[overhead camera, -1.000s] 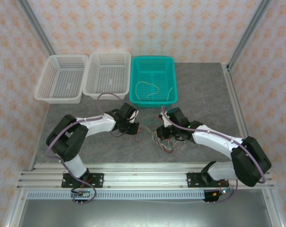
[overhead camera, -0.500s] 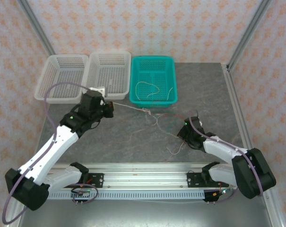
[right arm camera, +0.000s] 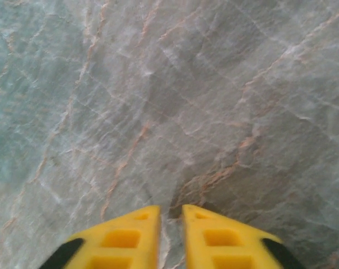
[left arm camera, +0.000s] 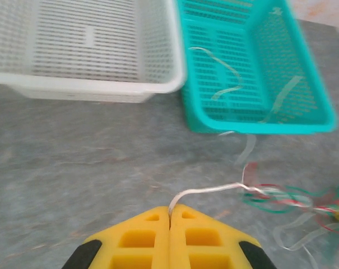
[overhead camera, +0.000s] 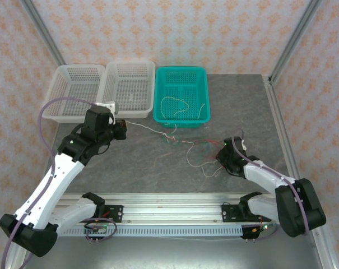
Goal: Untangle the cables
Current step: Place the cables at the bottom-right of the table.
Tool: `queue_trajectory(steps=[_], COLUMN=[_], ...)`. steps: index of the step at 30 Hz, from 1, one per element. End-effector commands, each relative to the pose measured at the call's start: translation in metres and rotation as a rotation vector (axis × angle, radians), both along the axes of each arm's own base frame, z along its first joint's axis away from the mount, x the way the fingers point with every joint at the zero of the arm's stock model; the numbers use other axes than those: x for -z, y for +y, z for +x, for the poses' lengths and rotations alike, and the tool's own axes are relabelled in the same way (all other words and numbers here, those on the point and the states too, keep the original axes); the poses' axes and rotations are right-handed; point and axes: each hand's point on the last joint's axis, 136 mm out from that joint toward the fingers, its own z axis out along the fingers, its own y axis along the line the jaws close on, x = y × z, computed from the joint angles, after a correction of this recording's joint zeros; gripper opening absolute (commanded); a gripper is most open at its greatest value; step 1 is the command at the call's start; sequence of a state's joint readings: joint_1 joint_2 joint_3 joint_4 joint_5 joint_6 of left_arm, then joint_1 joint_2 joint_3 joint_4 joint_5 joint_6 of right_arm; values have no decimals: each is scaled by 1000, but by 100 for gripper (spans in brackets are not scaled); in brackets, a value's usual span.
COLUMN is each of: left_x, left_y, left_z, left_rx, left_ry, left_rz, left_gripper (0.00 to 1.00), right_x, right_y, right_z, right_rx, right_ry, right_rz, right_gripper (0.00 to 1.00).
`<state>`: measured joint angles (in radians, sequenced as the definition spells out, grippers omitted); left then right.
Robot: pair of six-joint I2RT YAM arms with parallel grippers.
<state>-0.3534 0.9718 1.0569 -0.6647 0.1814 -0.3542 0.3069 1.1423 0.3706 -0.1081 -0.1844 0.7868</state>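
Note:
The cream-white cable runs tight into the knot [overhead camera: 170, 137], far from the robot's right gripper, so the right gripper should hold the tangle closer in while the left gripper pulls the cable free.
A tangle of red, green and cream-white cables [overhead camera: 194, 152] lies stretched across the middle of the table. My left gripper [overhead camera: 123, 126] is shut on one cream-white cable [left arm camera: 214, 190], which runs in a slack curve from its fingertips [left arm camera: 170, 208] to the knot [left arm camera: 273, 196]. At the tangle's right end sits my right gripper [overhead camera: 221, 158]. In its wrist view the fingers stand a narrow gap apart [right arm camera: 171, 208], no strand lies in the gap, and bare table shows ahead.
A teal basket [overhead camera: 180, 120] at the back holds loose cream-white cables [overhead camera: 175, 103]. Two white baskets [overhead camera: 74, 115] [overhead camera: 127, 111] stand to its left. Metal frame posts rise at the back corners, and a rail runs along the near edge.
Both arms drew apart from the middle, left arm up and to the left, right arm to the right. The tangle has been pulled out into a long line between them.

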Motion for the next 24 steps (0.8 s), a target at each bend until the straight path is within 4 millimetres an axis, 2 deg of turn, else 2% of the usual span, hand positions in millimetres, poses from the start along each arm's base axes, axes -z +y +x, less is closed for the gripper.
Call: queue_trajectory(steps=[1, 3, 4, 6, 9, 11, 14, 16, 18, 21, 24], left_x=[0, 14, 23, 38, 50, 50, 43, 35, 27, 15, 9], left_y=[-65, -90, -101, -110, -101, -94, -81, -72, -63, -53, -49], left_z=[-12, -15, -20, -26, -22, -21, -18, -15, -13, -11, -12], left_rx=[305, 363, 394, 413, 367, 347, 305, 270, 240, 202, 195], left_ry=[-14, -13, -6, 10, 30, 20, -11, -40, -70, -110, -129], left_rz=[-221, -288, -271, -189, -112, -71, -15, 22, 53, 86, 95], left_gripper=[0, 0, 0, 0, 0, 0, 0, 0, 0, 0, 0], right_x=[-45, -66, -71, -76, -79, -90, -122, -146, -159, -164, -148], right_y=[42, 70, 76, 81, 72, 66, 66, 73, 83, 110, 123], right_z=[17, 10, 4, -6, -15, -16, -15, -12, -8, -2, 12], right_rx=[-202, -364, -412, -474, -474, -467, -529, -593, -662, -839, -979], right_ry=[-153, -206, -211, -205, -187, -222, -355, -454, -522, -618, -602], right_rz=[101, 106, 75, 35, -8, -48, -150, -217, -258, -310, -423], right_gripper=[29, 35, 39, 47, 56, 60, 67, 68, 68, 68, 70])
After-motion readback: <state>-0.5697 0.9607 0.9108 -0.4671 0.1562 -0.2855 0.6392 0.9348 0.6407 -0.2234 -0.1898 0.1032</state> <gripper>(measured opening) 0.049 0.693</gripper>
